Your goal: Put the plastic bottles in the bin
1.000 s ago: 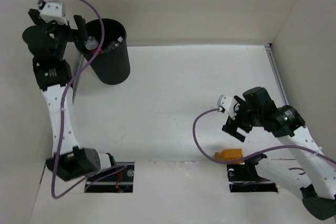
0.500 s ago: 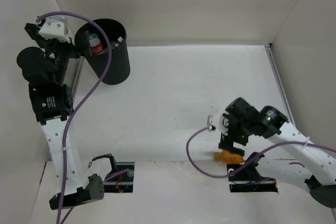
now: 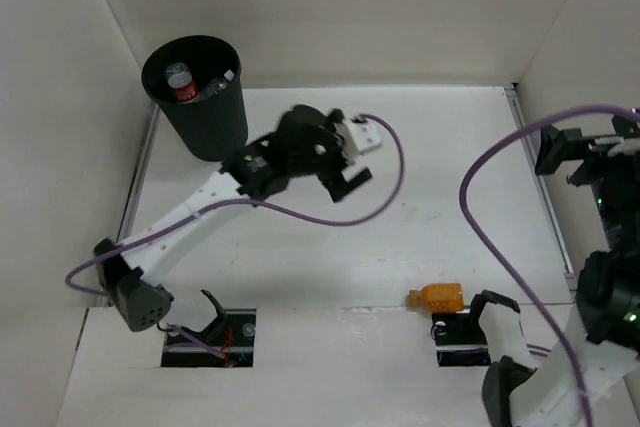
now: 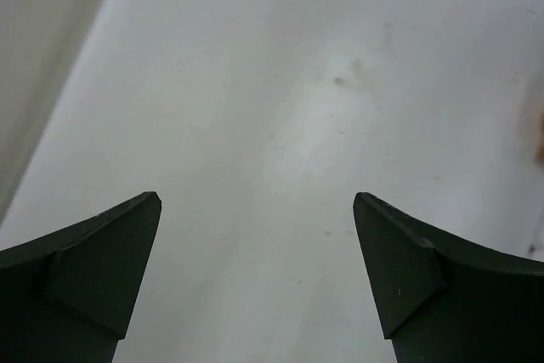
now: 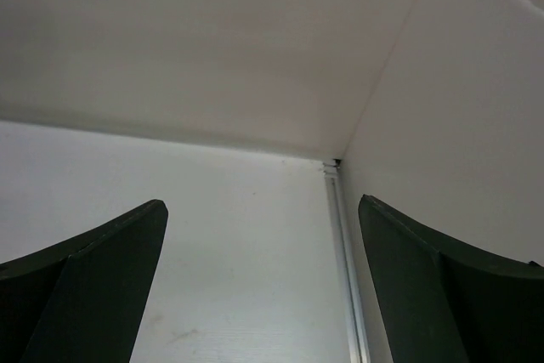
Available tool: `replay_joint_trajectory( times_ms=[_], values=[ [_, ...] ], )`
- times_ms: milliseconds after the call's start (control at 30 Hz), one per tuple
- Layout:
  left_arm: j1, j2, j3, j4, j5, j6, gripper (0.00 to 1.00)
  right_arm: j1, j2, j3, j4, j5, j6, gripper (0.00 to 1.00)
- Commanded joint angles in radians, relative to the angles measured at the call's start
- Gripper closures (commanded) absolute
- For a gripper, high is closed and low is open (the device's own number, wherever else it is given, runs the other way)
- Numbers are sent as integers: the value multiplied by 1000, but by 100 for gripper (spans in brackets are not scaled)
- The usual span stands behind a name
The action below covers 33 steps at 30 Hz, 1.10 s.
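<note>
The orange bottle is lying next to the base of my right gripper's arm (image 3: 462, 335). My right gripper should therefore move out of the way while my left gripper takes the bottle (image 3: 437, 297).
The black bin (image 3: 207, 119) stands at the far left corner of the table. Inside it a red-labelled plastic bottle (image 3: 181, 85) stands up, and a clear bottle with a white cap (image 3: 221, 82) lies beside it. A stubby orange bottle (image 3: 438, 296) lies on its side near the front edge, by the right arm's base. My left gripper (image 3: 347, 159) (image 4: 257, 210) hangs open over the middle of the table with only bare table between its fingers. My right gripper (image 3: 575, 152) (image 5: 263, 210) is open and empty, raised by the right wall and facing the far right corner.
White walls close in the table on the left, the back and the right. A metal strip (image 5: 347, 252) runs along the foot of the right wall. Purple cables (image 3: 480, 197) loop from both wrists over the table.
My left arm has swung from the bin's rim out to the middle of the table, leaving the red-labelled bottle in the bin. My right gripper has lifted from over the orange bottle to the right wall.
</note>
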Motion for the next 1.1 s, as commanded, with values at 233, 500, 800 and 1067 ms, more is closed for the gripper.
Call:
replay_joint_trajectory(
  times_ms=[233, 500, 800, 1067],
  values=[
    [-378, 272, 3, 190, 49, -207, 0, -440, -285, -308, 163, -164, 406, 0],
    [-452, 494, 7, 358, 101, -344, 1, -519, -322, -250, 197, -154, 501, 0],
    [-516, 622, 49, 386, 208, -404, 1, -528, -132, -165, 273, -204, 660, 0],
    [-556, 585, -26, 382, 224, -451, 0, -565, 70, 20, 280, -309, 683, 0]
  ],
)
